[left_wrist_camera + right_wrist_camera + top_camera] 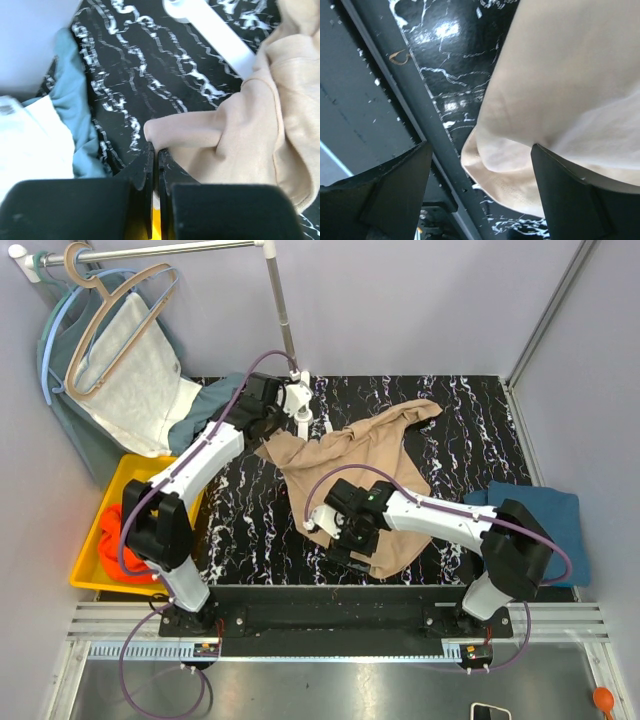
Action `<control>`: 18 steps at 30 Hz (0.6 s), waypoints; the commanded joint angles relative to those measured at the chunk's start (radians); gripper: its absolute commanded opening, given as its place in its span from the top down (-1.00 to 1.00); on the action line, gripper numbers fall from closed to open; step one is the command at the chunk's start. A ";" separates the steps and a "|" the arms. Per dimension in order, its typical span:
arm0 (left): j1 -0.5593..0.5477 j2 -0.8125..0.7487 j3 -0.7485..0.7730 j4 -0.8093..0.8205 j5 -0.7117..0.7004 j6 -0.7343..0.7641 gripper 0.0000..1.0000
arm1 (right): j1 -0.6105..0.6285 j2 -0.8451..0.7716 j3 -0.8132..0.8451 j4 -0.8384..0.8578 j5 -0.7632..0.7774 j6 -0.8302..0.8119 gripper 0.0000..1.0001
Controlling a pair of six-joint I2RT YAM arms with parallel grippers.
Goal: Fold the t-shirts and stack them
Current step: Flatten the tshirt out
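Observation:
The beige-tan t-shirt's far edge is bunched beside my left gripper; both grippers should lift and stretch the t-shirt before folding.
The beige-tan t-shirt lies spread and rumpled in the middle of the black marbled table. My left gripper is at its far left sleeve corner. In the left wrist view its jaws are shut, with a rounded fold of the beige t-shirt pinched at the tips. My right gripper hovers open over the shirt's near hem. In the right wrist view the beige t-shirt's hem corner lies on the table below the wide-spread fingers. A dark teal-blue t-shirt rests at the right. An orange-red t-shirt fills the yellow bin.
A clothes rack pole rises at the back, its white foot just beyond the left gripper. A white towel hangs on a hanger. A grey-green garment droops onto the table's back left corner. The table's front rail runs under the right gripper.

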 commanded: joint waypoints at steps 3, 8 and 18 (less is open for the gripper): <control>0.013 -0.144 0.149 0.034 -0.075 -0.006 1.00 | 0.011 0.021 0.014 0.072 0.066 -0.023 -0.76; -0.002 -0.185 0.293 -0.021 -0.063 0.009 1.00 | 0.015 0.011 -0.020 0.086 0.046 -0.015 -0.75; -0.116 -0.261 0.434 -0.026 0.032 0.073 1.00 | 0.040 0.038 -0.037 0.119 0.059 0.002 -0.73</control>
